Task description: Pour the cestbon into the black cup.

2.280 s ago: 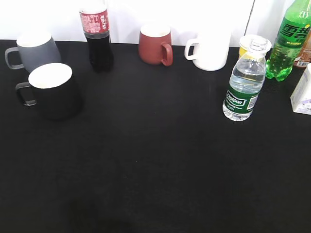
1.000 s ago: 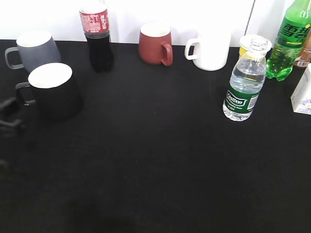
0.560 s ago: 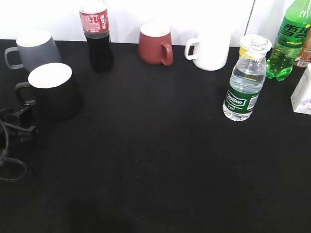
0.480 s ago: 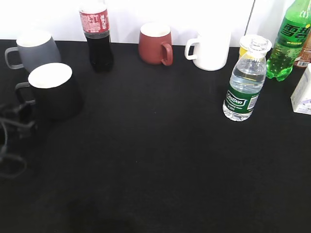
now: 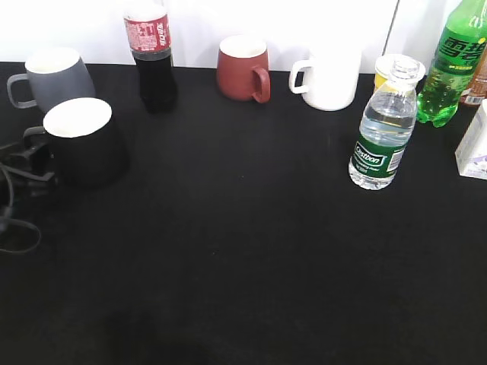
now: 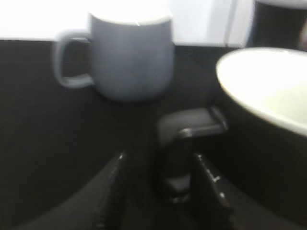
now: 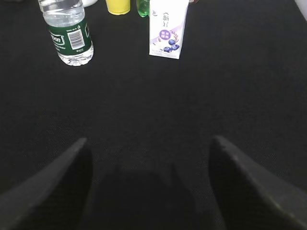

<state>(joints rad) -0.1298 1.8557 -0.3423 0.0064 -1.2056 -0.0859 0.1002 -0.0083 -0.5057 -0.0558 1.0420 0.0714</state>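
Observation:
The cestbon will pour water straight into the black cup when I tip it, because the clear opening at the cestbon's top (image 5: 405, 68) already has its cap off.
The cestbon (image 5: 383, 137) stands upright on the right of the black table, and shows in the right wrist view (image 7: 68, 36) at the far left. The black cup (image 5: 85, 144) stands at the left, white inside. My left gripper (image 5: 30, 158) is at its handle. In the left wrist view the gripper (image 6: 159, 158) is open, with its fingers either side of the black loop handle (image 6: 184, 139) and the cup's wall (image 6: 254, 158) to the right. My right gripper (image 7: 148, 143) is open wide and empty above bare table, well short of the cestbon.
A grey mug (image 5: 49, 80) stands just behind the black cup, near in the left wrist view (image 6: 129, 57). Along the back are a cola bottle (image 5: 152, 57), a dark red mug (image 5: 242, 70), a white mug (image 5: 329, 76), a yellow cup (image 5: 386, 70) and a green soda bottle (image 5: 453, 68). A milk carton (image 7: 167, 31) stands right of the cestbon.
My left gripper has come in from the left edge and moved up to the black cup's handle. The cup, the bottle and the other objects have not moved.

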